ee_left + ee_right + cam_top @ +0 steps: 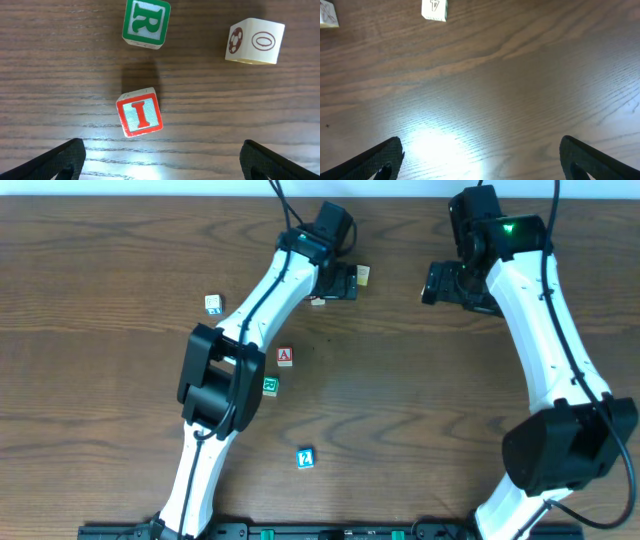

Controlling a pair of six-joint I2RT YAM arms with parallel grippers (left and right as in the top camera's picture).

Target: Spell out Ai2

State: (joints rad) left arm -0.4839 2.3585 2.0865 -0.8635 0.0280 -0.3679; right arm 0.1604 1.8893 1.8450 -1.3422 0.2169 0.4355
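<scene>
The red I block is close to my left gripper and far from my right gripper, so my left gripper should put it next to the red A block.
A red letter I block lies on the wooden table just ahead of my open, empty left gripper. In the overhead view it peeks out beside the left gripper. A red A block sits mid-table. A blue 2 block lies nearer the front. My right gripper is open and empty over bare wood at the back right, and the right wrist view shows nothing between its fingers.
A green R block and a cream O block with a soccer ball lie beyond the I block. The overhead view shows the cream block, a green block and a blue-and-white block. A pale block shows far off in the right wrist view.
</scene>
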